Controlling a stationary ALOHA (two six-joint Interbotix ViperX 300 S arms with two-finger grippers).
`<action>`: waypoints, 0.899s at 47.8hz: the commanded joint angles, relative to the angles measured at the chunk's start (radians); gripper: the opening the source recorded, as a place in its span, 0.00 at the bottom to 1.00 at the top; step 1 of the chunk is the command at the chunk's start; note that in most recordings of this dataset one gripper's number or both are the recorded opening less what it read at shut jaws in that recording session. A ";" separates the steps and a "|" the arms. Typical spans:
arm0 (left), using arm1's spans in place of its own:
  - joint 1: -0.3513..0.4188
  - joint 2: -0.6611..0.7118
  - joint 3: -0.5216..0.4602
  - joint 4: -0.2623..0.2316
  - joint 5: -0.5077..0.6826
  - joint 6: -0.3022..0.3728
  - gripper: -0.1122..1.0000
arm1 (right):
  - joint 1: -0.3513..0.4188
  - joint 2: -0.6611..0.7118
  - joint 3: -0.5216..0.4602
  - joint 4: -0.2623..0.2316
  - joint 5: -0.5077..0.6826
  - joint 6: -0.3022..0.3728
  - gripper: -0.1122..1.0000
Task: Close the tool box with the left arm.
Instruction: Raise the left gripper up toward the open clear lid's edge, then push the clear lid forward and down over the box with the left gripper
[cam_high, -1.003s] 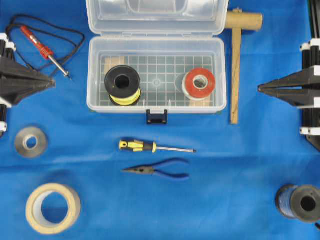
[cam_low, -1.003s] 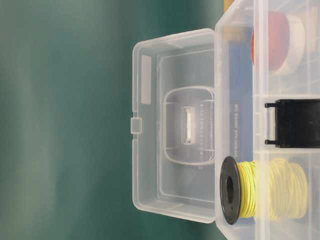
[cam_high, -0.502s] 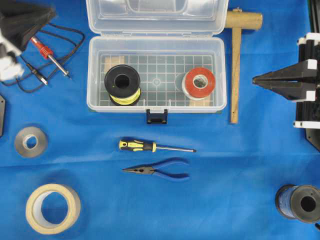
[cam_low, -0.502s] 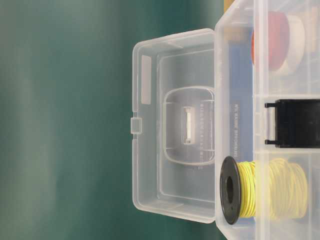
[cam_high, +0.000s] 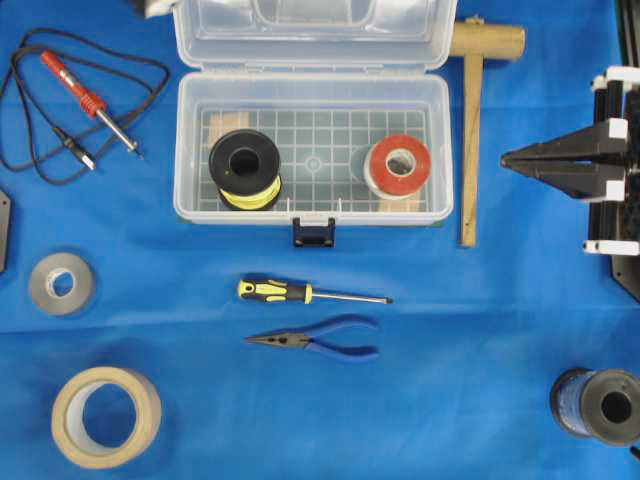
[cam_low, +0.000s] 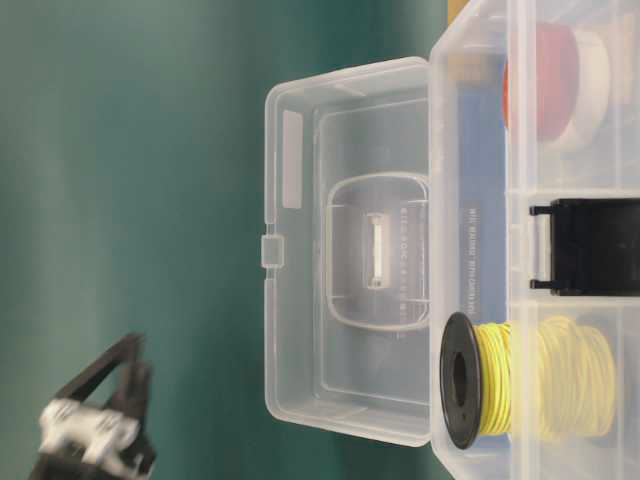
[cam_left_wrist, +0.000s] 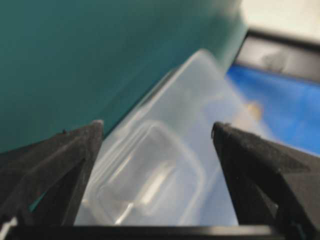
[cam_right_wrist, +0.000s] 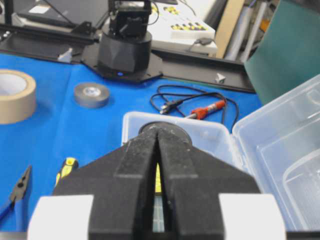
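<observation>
The robot's left gripper is high over the leaning lid's top edge (cam_low: 270, 335), so it should lower its fingers behind the lid (cam_low: 303, 300) and push the lid forward over the tool box.
The tool box (cam_high: 312, 85) stands open at the back middle, with its clear lid (cam_high: 312, 30) raised behind it and its dark latch (cam_high: 313, 233) at the front. A yellow wire spool (cam_high: 245, 168) and a red spool (cam_high: 397, 167) sit inside. My left gripper (cam_left_wrist: 157, 127) is open and empty, its fingers spread wide, facing the lid (cam_left_wrist: 165, 170) from above its left end. In the table-level view the left gripper (cam_low: 135, 352) is above the lid (cam_low: 345, 250) and apart from it. My right gripper (cam_high: 505, 157) is shut and empty, right of the box.
A soldering iron (cam_high: 90, 100) lies at back left, and a wooden mallet (cam_high: 470, 130) lies right of the box. A screwdriver (cam_high: 300, 293) and pliers (cam_high: 315, 342) lie in front. Grey tape (cam_high: 62, 283), masking tape (cam_high: 105, 416) and a blue wire spool (cam_high: 600, 405) lie nearer.
My left arm has lifted from the table's left edge, nearly left the overhead view and come in above the lid's left end. The right gripper has shifted slightly. The box has not moved.
</observation>
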 joint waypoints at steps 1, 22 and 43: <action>0.021 0.066 -0.089 -0.002 0.051 0.028 0.89 | -0.002 0.009 -0.017 -0.002 0.002 0.000 0.10; 0.092 0.316 -0.250 0.003 0.233 0.143 0.92 | -0.003 0.035 -0.012 -0.002 0.002 0.000 0.10; 0.032 0.313 -0.247 0.003 0.336 0.161 0.92 | -0.002 0.044 -0.009 -0.002 0.002 0.002 0.10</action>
